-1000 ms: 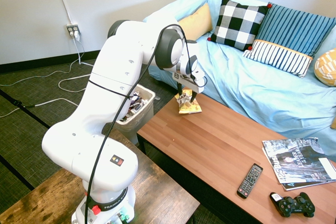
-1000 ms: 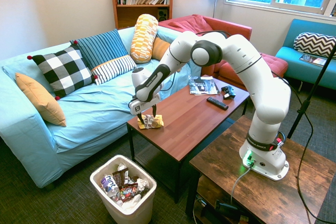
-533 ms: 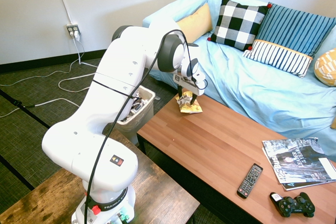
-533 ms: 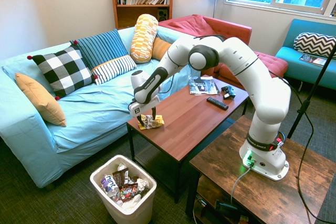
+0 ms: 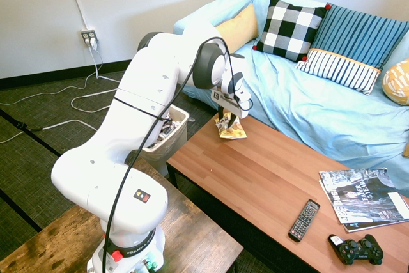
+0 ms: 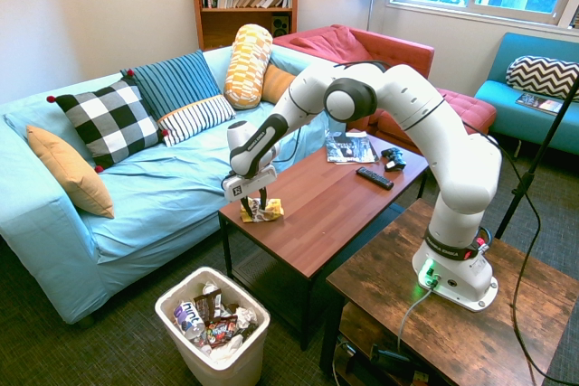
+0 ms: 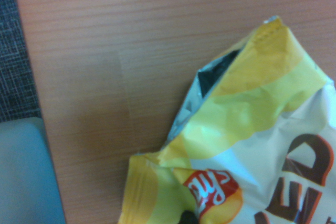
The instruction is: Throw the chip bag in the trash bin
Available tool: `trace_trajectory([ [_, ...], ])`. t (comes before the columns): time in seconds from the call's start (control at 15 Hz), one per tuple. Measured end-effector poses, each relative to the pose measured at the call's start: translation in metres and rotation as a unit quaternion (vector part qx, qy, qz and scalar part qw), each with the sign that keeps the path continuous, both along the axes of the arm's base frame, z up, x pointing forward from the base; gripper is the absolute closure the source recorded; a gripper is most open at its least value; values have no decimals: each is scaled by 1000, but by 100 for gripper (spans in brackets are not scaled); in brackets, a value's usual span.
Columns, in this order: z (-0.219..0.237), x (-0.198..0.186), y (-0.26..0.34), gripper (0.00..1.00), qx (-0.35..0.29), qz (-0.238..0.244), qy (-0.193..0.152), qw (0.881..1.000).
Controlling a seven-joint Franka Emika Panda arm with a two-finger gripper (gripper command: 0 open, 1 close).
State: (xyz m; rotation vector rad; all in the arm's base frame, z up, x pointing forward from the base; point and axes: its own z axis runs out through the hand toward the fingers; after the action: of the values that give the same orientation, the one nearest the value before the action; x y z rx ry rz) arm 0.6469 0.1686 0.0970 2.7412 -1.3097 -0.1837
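Observation:
I expect the chip bag (image 6: 263, 211) to stay spread out instead of hanging limp when I carry it, because its torn-open opening (image 7: 206, 86) stands apart between creased sides.
The chip bag (image 5: 232, 130) is a crinkled yellow bag with a white patch, lying at the corner of the wooden coffee table (image 5: 275, 171) nearest the sofa's end. My gripper (image 5: 227, 118) points down onto it, open, with its fingers on either side of the bag's top (image 6: 262, 211). Up close in the wrist view, the chip bag (image 7: 252, 129) shows its torn-open mouth and silver lining. The trash bin (image 6: 213, 361) stands on the floor below that table corner, white and holding several wrappers. The same trash bin (image 5: 172, 137) is partly hidden behind my arm.
A magazine (image 5: 364, 206), a remote (image 5: 305, 219) and a black game controller (image 5: 356, 250) lie at the table's far end. The blue sofa (image 5: 307, 103) with cushions runs along the table. A darker wooden table (image 6: 452, 323) bears my base.
The gripper has sunk a little lower around the chip bag and shifted slightly. The bag itself has stayed in place on the table.

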Motion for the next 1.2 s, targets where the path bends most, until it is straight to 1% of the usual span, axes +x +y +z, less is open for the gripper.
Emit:
trace_trajectory([
  [0.6,-1,2,-12,100,5,1,2,1000],
  [0.8,7,4,-18,100,10,4,-6,1000],
  [1.0,37,2,-15,100,15,10,-26,999],
  [1.2,82,-16,20,100,14,42,-51,998],
])
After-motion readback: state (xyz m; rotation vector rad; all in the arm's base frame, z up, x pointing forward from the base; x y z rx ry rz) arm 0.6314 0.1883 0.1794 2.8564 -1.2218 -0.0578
